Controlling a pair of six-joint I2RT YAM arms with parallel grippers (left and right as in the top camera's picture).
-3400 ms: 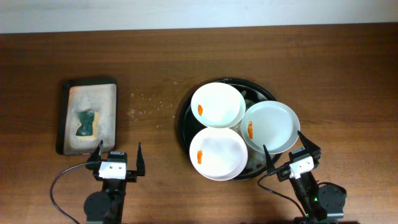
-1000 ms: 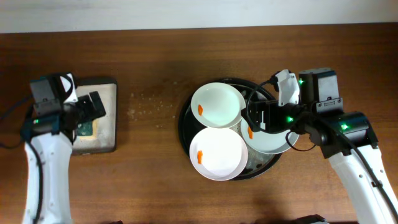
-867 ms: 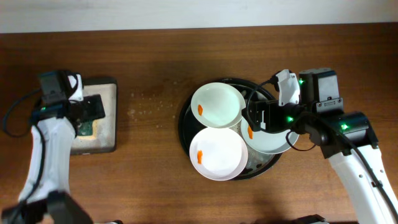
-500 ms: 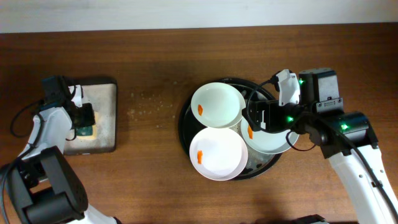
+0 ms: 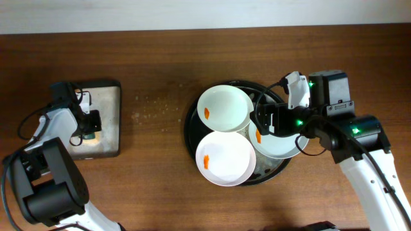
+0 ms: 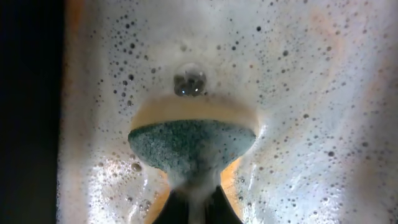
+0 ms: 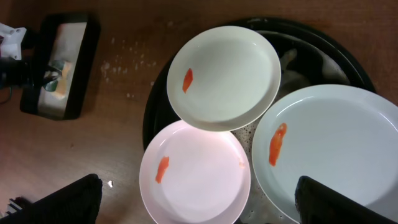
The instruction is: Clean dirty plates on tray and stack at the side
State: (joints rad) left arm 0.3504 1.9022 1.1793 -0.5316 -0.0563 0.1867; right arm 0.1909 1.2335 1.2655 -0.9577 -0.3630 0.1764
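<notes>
My right gripper needs to hold the far plate's rim [image 7: 278, 77] before my left gripper scrubs with the sponge, because the far plate is lying loose over the near plate's edge [image 7: 229, 130].
Three white plates, each with an orange smear, lie on the round black tray [image 5: 190, 131]: a far plate [image 5: 224, 108], a near plate [image 5: 225, 158] and a right plate [image 5: 282, 138] partly under my right arm. My right gripper [image 7: 200, 200] hovers open above them, its fingers [image 7: 73, 200] wide apart. In the right wrist view the far plate [image 7: 224, 78] overlaps the near plate [image 7: 196, 180] beside the right plate [image 7: 339, 149]. My left gripper [image 6: 193, 208] is shut on the green-and-yellow sponge [image 6: 191, 140], pinched at its middle in foam.
The small grey sponge tray [image 5: 110, 122] sits at the table's left, full of foamy water [image 6: 298, 81]; its dark wall [image 6: 31, 112] is close on the left. Water droplets [image 5: 154, 106] speckle the wood between the sponge tray and the black tray.
My left gripper came down into the sponge tray and closed from wide open onto the sponge. The right arm has risen and shifted; the plates have not moved.
</notes>
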